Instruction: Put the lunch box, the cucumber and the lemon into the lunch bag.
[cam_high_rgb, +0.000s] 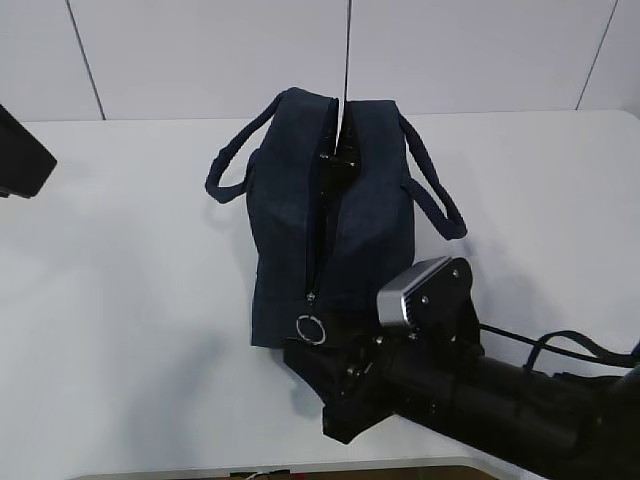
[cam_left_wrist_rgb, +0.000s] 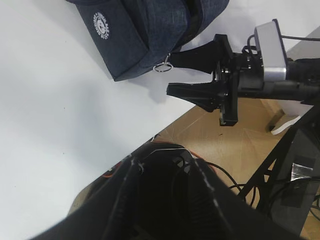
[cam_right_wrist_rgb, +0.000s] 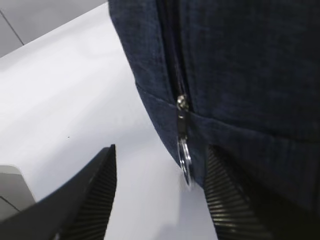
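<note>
I expect the lunch bag's sides to zip shut when I pull the ring pull (cam_high_rgb: 311, 329) upward, because a dark gap (cam_high_rgb: 331, 195) runs up from it.
The dark navy lunch bag (cam_high_rgb: 300, 210) stands upright mid-table, its two loop handles out to the sides. Its zipper runs down the near end to a ring pull (cam_high_rgb: 310, 327). My right gripper (cam_high_rgb: 310, 390) is open at that end. In the right wrist view the ring pull (cam_right_wrist_rgb: 185, 162) hangs between the fingers (cam_right_wrist_rgb: 97, 192), close to the right one and not gripped. The left wrist view shows the lunch bag (cam_left_wrist_rgb: 145, 30), the ring pull (cam_left_wrist_rgb: 163, 66) and the right gripper (cam_left_wrist_rgb: 170, 72) from the side. My left gripper (cam_left_wrist_rgb: 162, 165) is open and empty, over the table's front edge. The lunch box, cucumber and lemon are out of view.
The white table (cam_high_rgb: 120, 300) surrounds the bag. Part of the left arm (cam_high_rgb: 20, 155) shows at the far left edge. Beyond the table's front edge lie a wooden floor (cam_left_wrist_rgb: 225, 150), cables and a black frame. A white wall stands behind.
</note>
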